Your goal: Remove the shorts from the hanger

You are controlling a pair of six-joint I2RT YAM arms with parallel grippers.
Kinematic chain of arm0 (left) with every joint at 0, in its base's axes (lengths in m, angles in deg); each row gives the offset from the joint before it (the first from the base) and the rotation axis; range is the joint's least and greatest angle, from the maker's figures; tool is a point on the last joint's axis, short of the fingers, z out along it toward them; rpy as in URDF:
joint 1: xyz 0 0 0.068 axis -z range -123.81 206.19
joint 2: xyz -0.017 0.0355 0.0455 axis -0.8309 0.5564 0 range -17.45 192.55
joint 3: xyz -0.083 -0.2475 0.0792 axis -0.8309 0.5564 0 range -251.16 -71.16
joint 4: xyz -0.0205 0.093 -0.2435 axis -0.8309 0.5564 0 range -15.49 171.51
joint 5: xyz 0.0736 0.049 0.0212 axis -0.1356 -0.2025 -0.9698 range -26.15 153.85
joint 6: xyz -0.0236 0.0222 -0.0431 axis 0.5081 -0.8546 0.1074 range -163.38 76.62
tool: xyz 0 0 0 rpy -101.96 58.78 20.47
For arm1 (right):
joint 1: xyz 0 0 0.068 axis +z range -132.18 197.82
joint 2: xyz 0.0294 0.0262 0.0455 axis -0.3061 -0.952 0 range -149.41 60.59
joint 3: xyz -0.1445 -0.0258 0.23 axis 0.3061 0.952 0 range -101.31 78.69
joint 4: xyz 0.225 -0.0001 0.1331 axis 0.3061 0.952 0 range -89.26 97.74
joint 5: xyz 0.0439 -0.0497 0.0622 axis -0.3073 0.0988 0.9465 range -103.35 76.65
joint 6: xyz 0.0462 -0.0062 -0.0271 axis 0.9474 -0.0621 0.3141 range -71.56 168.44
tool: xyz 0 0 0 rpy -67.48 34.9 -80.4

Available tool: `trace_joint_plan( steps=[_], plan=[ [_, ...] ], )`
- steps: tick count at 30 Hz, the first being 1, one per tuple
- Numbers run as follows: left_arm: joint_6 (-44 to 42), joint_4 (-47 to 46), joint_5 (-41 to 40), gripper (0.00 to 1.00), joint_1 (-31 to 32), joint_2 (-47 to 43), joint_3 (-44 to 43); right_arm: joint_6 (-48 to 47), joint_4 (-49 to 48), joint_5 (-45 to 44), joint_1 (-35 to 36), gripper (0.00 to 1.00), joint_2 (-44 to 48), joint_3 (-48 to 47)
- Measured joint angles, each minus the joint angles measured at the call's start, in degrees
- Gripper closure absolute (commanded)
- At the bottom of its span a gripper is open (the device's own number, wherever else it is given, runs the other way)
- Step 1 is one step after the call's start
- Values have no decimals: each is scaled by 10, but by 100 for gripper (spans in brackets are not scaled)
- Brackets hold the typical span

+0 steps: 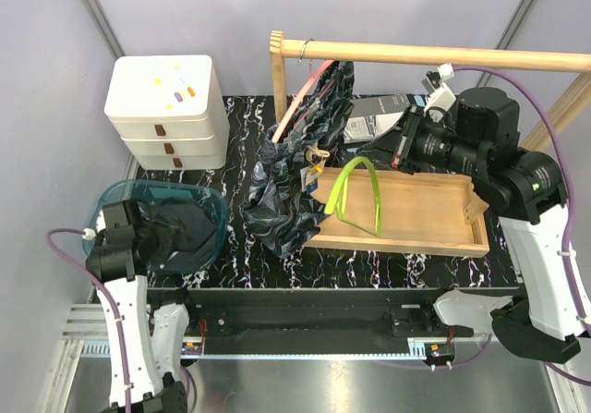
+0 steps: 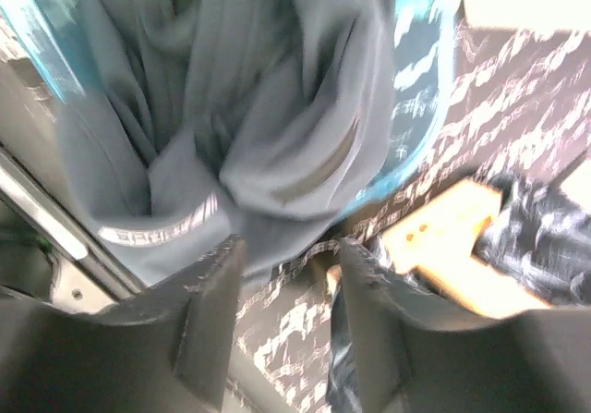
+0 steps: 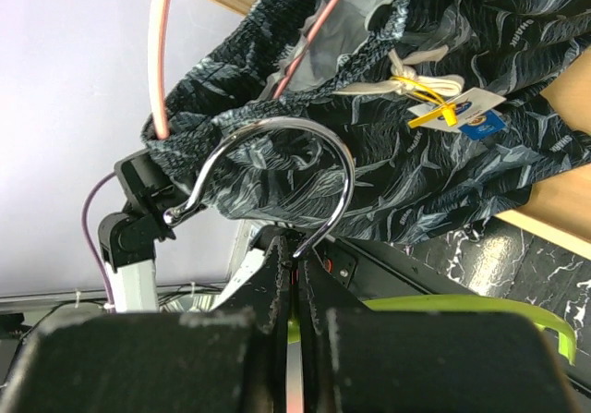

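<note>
The robot's right gripper has the green hanger end-on by its neck [image 3: 298,248], so the robot should turn the hanger crosswise and let the left gripper take its near end [image 1: 331,209].
The marbled shorts [image 1: 295,182] hang on a pink hanger [image 1: 300,99] from the wooden rail [image 1: 443,54], their lower part bunched on the table. In the right wrist view they [image 3: 397,154] show a tag and the pink hanger [image 3: 159,53]. The plain dark shorts [image 1: 180,228] lie in a blue basket [image 1: 208,200]. My right gripper [image 1: 386,154] [image 3: 294,251] is shut on the neck of a bare green hanger [image 1: 355,196], below its chrome hook [image 3: 337,173]. My left gripper [image 1: 152,237] [image 2: 286,274] is open and empty just off the plain shorts [image 2: 249,127].
A wooden tray [image 1: 416,210] lies under the green hanger at the right. White stacked drawers [image 1: 166,108] stand at the back left. A grey packet [image 1: 374,117] lies behind the tray. The rail's upright post [image 1: 275,71] stands beside the marbled shorts.
</note>
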Motion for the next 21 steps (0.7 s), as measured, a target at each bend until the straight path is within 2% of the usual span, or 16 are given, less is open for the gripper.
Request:
trace_joint_plan(
  steps=[3, 5, 10, 17, 21],
  plan=[
    [-7, -1, 45, 61, 0, -6, 41, -6, 0, 1, 0, 100, -12, -1],
    [-11, -2, 59, 55, 0, 13, 60, -9, 0, 1, 0, 100, -17, -1],
    [-18, -30, 58, 55, 1, 77, 63, -14, 0, 4, 0, 100, -16, -1],
    [-7, -122, 39, 53, 1, 209, 110, -16, 0, 2, 0, 100, -1, 0],
    [-18, -149, -17, 53, 1, 313, 101, -16, 0, -1, 0, 100, 16, 3]
  ],
)
